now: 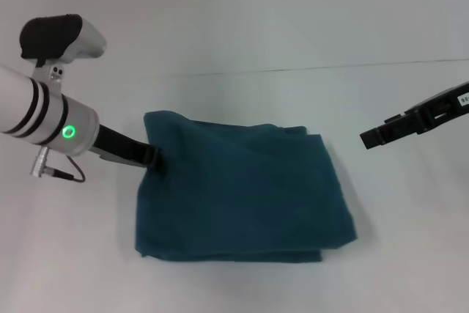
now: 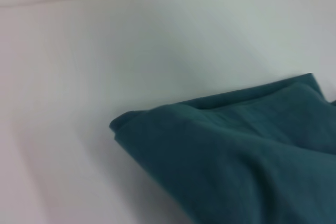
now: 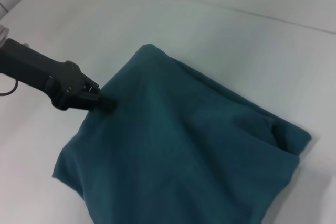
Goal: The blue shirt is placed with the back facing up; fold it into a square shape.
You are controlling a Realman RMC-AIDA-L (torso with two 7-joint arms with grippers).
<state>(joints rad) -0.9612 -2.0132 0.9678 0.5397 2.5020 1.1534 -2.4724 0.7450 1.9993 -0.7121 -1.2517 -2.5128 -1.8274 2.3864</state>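
The left gripper's fingers are closed on the blue shirt's folded edge [image 1: 150, 177], and the left gripper should go on pulling the stacked layers toward the open white table [image 1: 110, 207] and let go there.
The blue shirt [image 1: 242, 192] lies on the white table, folded into a rough square of several layers with slightly uneven edges. My left gripper [image 1: 152, 155] is at the shirt's left edge near the far left corner, low on the table. The right wrist view shows this same gripper [image 3: 101, 102] with its tip closed on the fabric edge, the cloth [image 3: 184, 150] puckered slightly there. The left wrist view shows only a folded corner of the shirt [image 2: 236, 150] lying flat. My right gripper [image 1: 372, 137] hovers off the shirt's right side, apart from the cloth.
The white table [image 1: 410, 254] stretches around the shirt on all sides. A faint seam line [image 1: 330, 66] runs across the far part of the table. The left arm's silver forearm with its green light [image 1: 68, 132] reaches in from the left.
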